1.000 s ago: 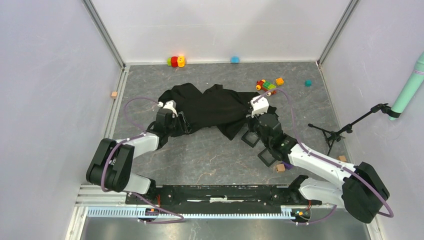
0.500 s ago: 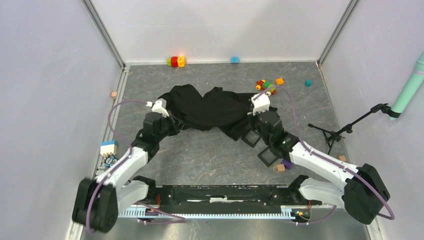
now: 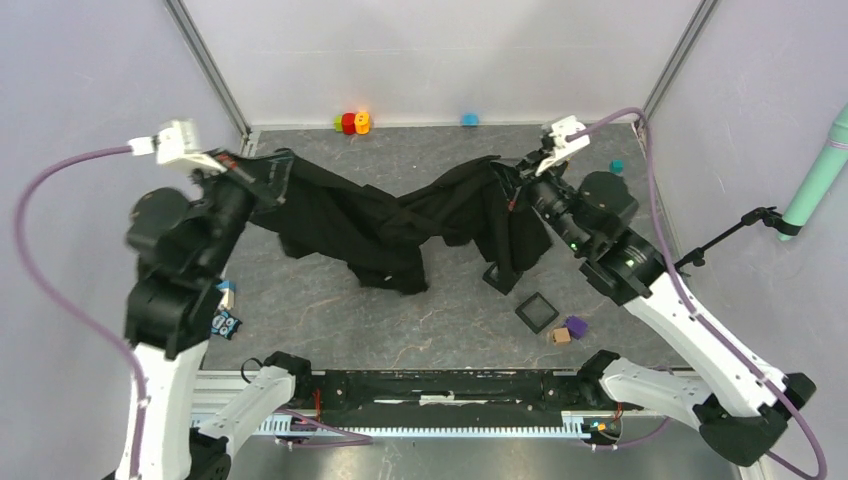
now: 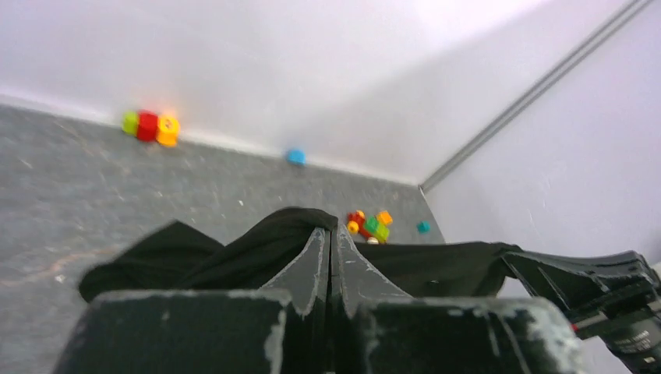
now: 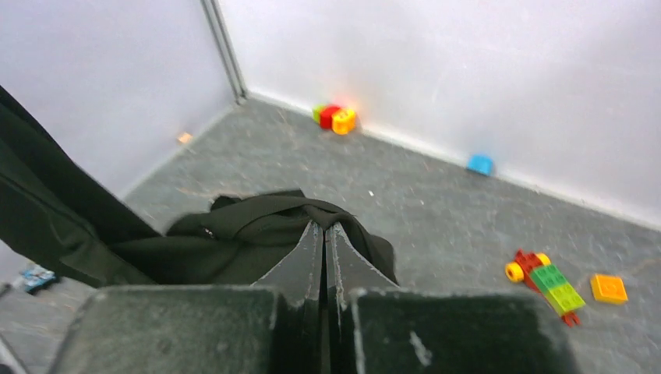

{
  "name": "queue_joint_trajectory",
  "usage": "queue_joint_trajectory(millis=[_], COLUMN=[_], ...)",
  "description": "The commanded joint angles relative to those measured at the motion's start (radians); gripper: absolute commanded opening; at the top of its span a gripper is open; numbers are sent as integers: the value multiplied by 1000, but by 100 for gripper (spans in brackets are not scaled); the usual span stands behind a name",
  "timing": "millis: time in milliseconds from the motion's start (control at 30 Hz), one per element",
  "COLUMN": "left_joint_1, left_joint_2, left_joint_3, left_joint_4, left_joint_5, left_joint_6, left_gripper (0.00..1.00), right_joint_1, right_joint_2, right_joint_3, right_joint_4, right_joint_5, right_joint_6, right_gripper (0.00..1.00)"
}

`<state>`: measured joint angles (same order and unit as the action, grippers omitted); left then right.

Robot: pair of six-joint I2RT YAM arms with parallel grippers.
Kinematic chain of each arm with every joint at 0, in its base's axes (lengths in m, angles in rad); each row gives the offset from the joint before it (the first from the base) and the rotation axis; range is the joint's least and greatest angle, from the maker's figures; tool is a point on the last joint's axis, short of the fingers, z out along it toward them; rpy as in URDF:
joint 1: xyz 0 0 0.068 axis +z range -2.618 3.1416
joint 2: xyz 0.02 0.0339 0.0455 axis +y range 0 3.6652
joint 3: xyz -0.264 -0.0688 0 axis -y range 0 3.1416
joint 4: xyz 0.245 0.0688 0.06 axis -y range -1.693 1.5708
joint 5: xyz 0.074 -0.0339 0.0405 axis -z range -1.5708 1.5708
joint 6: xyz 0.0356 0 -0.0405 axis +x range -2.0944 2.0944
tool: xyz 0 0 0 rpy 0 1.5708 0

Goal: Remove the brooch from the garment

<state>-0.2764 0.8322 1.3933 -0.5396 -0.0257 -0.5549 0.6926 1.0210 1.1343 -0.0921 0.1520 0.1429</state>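
Note:
My grippers should lower the garment toward the table's near side [image 3: 318, 305] and spread it open, because the black garment sags folded [image 3: 392, 228] between them and hides the brooch.
The black garment [image 3: 385, 225] hangs in the air, stretched between my two grippers, with its middle sagging low over the table. My left gripper [image 3: 258, 170] is shut on its left end; the wrist view shows the fingertips [image 4: 330, 228] pinching a fold of cloth [image 4: 257, 249]. My right gripper [image 3: 512, 183] is shut on its right end, fingertips [image 5: 323, 224] clamped on a bunched fold [image 5: 257, 226]. A tiny pale glint [image 5: 206, 231] sits on the cloth in the right wrist view; I cannot tell whether it is the brooch. No brooch shows in the top view.
Two black square frames [image 3: 536, 312] [image 3: 497, 276] lie under the garment's right end, with a purple block [image 3: 575, 326] and a wooden block [image 3: 561, 336] beside them. Toy bricks [image 3: 350, 122] [image 5: 546, 277] lie near the back wall. A small stand [image 3: 690, 258] is at the right.
Both arms have risen and drawn apart, the left up and left, the right almost straight up. The garment has come up off the table and now hangs between them.

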Motion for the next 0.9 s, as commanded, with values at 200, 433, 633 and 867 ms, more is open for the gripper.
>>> queue_joint_trajectory(millis=[200,433,633,867], left_joint_1=[5,5,35,64], left_joint_2=[103,153,429,490], left_joint_3=[370,267,487,833], left_joint_4=[-423,-321,-311,-286], left_joint_5=[-223,-224,-170,-339], left_joint_6=[208,201,164,233], left_gripper=[2,2,2,2], right_joint_1=[-2,-2,-51,-125], right_joint_2=[-49,57,229,259], right_joint_3=[104,79,253,459], right_joint_4=[-40,-42,-6,86], right_joint_5=[-30,-36,83,51], right_joint_6=[15,23,51,46], right_gripper=[0,0,0,0])
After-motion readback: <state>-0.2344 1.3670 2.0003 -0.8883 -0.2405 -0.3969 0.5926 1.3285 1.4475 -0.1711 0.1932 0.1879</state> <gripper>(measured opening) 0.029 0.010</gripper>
